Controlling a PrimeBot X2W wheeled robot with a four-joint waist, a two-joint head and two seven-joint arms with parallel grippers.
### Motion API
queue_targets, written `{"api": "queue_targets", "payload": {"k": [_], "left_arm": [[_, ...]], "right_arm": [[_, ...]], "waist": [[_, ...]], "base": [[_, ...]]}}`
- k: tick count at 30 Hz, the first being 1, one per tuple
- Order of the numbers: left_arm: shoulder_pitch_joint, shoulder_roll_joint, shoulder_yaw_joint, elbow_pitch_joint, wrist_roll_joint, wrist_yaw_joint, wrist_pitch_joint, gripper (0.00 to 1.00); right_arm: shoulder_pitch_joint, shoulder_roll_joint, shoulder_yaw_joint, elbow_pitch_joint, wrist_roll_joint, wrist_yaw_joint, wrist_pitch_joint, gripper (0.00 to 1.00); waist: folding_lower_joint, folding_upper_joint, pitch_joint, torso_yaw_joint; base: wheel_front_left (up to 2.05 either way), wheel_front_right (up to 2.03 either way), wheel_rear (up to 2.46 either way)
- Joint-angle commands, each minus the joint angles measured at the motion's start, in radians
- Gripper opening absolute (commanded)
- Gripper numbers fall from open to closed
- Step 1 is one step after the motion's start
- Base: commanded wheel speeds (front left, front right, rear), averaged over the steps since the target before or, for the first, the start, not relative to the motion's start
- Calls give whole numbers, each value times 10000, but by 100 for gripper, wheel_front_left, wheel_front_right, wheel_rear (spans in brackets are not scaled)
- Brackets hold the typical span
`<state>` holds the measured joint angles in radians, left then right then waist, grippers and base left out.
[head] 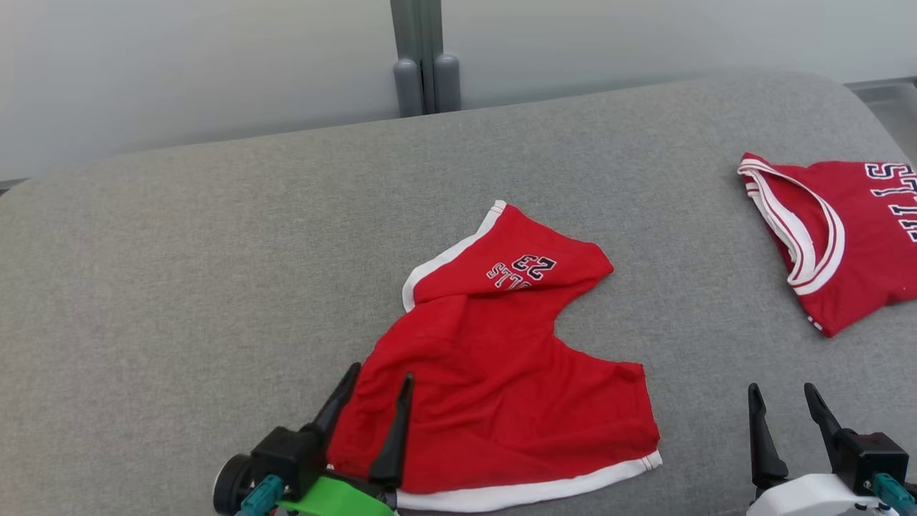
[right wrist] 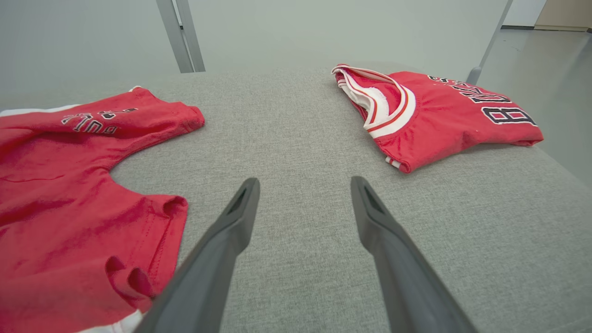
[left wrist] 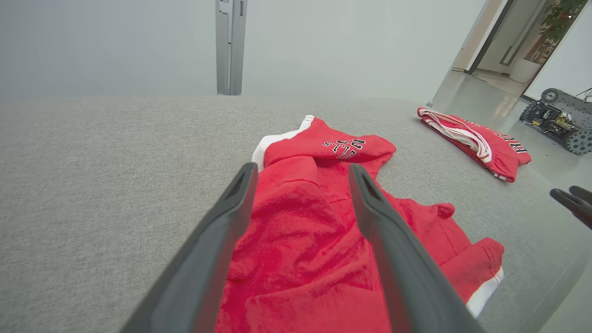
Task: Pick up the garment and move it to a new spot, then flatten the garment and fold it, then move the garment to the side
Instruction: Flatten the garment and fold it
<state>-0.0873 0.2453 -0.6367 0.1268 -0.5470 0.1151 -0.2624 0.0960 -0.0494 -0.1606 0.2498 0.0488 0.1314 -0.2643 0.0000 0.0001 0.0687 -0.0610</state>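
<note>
My gripper will pull the hem of the red shorts point(head: 494, 387), and they will come out smooth and show the letters hidden where a fold cuts off the lettering point(head: 519, 287).
A pair of red shorts point(head: 494, 373) with white trim and a "23" print lies crumpled in the middle of the grey padded surface point(head: 179, 272); the same shorts point(left wrist: 300, 240) run under my left fingers in the left wrist view, and the shorts point(right wrist: 69, 194) fill the left of the right wrist view. My left gripper point(head: 380, 380) is open, its fingers over the shorts' near left corner with nothing held. My right gripper point(head: 784, 398) is open above bare fabric surface, to the right of the shorts.
A folded red jersey point(head: 838, 236) with white collar bands lies at the right edge of the surface, jersey point(right wrist: 434, 115) ahead of my right fingers. A grey post point(head: 426, 57) stands behind. A small wheeled machine point(left wrist: 562, 118) sits on the floor beyond.
</note>
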Motion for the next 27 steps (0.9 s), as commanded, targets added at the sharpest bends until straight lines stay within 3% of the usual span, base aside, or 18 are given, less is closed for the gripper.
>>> {"api": "queue_targets", "payload": {"k": [1,7,14,20,27], "left_arm": [[360,-106,422,-96,246,40,-24,100],[1561,-667,2450,-74,1347,-262,-26,100],[2546,-1199,4422,444,2414,-944,-28,100],[2866,-1559,5305,726,3036,-1678,-28,100],[2846,-1838,5792,824,3466,-2101,-28,100]], "right_arm": [[158,-21,-14,-59,-83,-16,3,100],[357,-18,-5,-181,-149,-16,3,100],[371,-22,341,-371,-164,-16,3,100],[488,-21,518,-398,-146,-16,3,100],[537,-21,704,-430,-80,-16,3,100]], "waist": [[0,-1,-358,389],[0,-1,-707,990],[0,-1,-970,1406],[0,-1,-1068,1573],[0,-1,-1062,1565]], "base": [[0,0,0],[0,0,0],[0,0,0],[0,0,0],[0,0,0]]}}
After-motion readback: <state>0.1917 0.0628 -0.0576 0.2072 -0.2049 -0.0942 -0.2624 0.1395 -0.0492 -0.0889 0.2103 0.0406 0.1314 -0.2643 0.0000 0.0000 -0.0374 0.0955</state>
